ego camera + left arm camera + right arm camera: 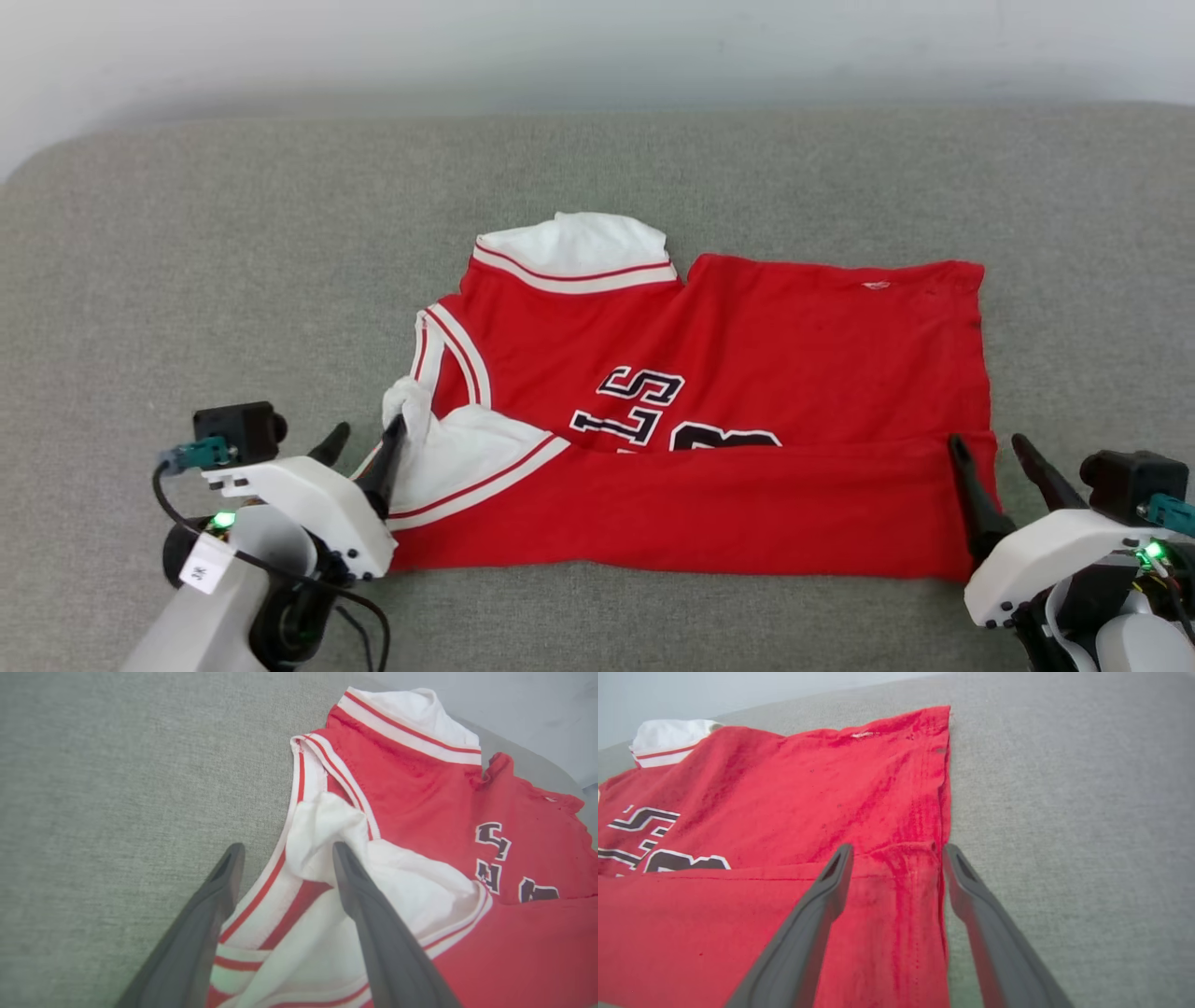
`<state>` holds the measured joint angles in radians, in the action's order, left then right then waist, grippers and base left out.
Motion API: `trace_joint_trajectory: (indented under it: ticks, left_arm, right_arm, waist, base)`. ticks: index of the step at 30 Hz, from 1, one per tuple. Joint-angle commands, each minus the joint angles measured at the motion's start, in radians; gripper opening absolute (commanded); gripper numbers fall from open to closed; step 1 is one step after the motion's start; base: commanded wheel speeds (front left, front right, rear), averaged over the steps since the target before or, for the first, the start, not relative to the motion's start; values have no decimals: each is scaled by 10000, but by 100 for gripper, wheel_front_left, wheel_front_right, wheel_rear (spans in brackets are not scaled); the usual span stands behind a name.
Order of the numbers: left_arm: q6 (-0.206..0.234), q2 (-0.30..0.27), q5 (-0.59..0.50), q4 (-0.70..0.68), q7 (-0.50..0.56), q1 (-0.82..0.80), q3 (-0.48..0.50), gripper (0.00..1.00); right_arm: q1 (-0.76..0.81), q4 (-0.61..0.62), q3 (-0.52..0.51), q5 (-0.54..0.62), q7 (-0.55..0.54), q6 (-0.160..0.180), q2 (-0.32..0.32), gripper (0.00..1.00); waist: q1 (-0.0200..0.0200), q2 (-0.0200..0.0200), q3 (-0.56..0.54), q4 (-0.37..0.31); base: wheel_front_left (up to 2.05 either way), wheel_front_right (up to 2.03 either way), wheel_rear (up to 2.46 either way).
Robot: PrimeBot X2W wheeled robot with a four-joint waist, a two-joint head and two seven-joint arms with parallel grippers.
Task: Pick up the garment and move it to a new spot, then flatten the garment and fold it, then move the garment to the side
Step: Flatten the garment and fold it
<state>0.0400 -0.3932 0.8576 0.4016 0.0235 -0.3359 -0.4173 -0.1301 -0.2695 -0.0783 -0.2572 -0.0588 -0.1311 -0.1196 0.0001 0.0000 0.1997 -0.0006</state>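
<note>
I expect the garment's folded flap (717, 510) to slide back and show more, but stay folded, when I pull, because the flap cuts across the black-and-white lettering (724, 438).
The red garment (747, 355) lies spread on the grey surface, collar to the left, its near long edge folded up over part of the black-and-white lettering (644, 406). A white sleeve (574, 245) sticks out at the far side. My left gripper (366, 441) stands open at the near white sleeve (327, 830), one finger on the bunched cloth, the other over bare surface. My right gripper (990, 450) is open astride the folded flap's right corner (901, 872). Neither holds the cloth.
The grey fabric-covered surface (187, 280) runs wide on all sides of the garment, with a pale wall (597, 47) behind its far edge.
</note>
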Motion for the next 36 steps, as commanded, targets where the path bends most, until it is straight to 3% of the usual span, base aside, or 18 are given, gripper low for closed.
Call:
trace_joint_trajectory:
  ticks: [1, 2, 10, 14, 15, 20, 21, 22, 23, 24, 28, 36]
  left_arm:
    - [39, -132, 57, -39, 76, 104, 64, 100]
    - [103, -399, 199, -230, 436, 265, 145, 100]
    - [88, -1528, 997, -1156, 2977, 616, -10, 100]
    - [381, -1952, 1460, -1592, 4354, 812, -108, 100]
    - [728, -2121, 1664, -1727, 5018, 955, -146, 100]
    - [1003, -1942, 2005, -1596, 5748, 1228, -380, 100]
    - [1002, -1856, 2094, -1571, 5879, 1286, -451, 81]
    - [977, -1748, 2159, -1579, 5960, 1326, -511, 40]
    - [939, -1686, 2169, -1582, 5967, 1341, -545, 7]
    - [888, -1636, 2208, -1584, 5971, 1365, -580, 0]
    - [791, -1708, 2064, -1723, 5612, 1317, -495, 0]
    - [665, -1939, 1677, -2330, 4827, 901, -194, 0]
  right_arm:
    - [126, 86, -20, 31, 236, 8, 87, 100]
    - [232, 266, -69, 203, 703, 8, 132, 100]
    - [595, 1064, -151, 461, 693, 8, 334, 100]
    - [726, 1417, -145, 505, 541, 8, 438, 100]
    - [710, 1548, -131, 474, 483, 8, 509, 100]
    - [620, 1559, -110, 352, 399, 8, 586, 100]
    - [618, 1525, -116, 311, 337, 8, 596, 100]
    - [621, 1486, -146, 267, 286, 8, 607, 100]
    - [631, 1458, -166, 202, 176, 8, 608, 100]
    - [639, 1424, -189, 136, 7, 8, 592, 100]
    - [675, 1249, -319, -267, -1058, 8, 286, 100]
    - [375, 1045, -328, -672, -4450, 8, -488, 100]
  waist:
    - [-1, 0, -265, -59]
    - [-1, 0, -592, -131]
    - [-1, 0, -816, -376]
    - [-1, 0, -613, -560]
    - [-1, 0, -413, -702]
    - [-1, 0, -114, -899]
    - [-1, 0, -76, -921]
    - [-1, 0, -59, -935]
    - [-1, 0, -52, -946]
    - [-1, 0, -45, -955]
    - [-1, 0, -83, -920]
    - [-1, 0, -124, -706]
  base:
    - [0, 0, 0]
    - [0, 0, 0]
    - [0, 0, 0]
    - [0, 0, 0]
    - [0, 0, 0]
    - [0, 0, 0]
    - [0, 0, 0]
    - [0, 0, 0]
    - [0, 0, 0]
    - [0, 0, 0]
    - [0, 0, 0]
    - [0, 0, 0]
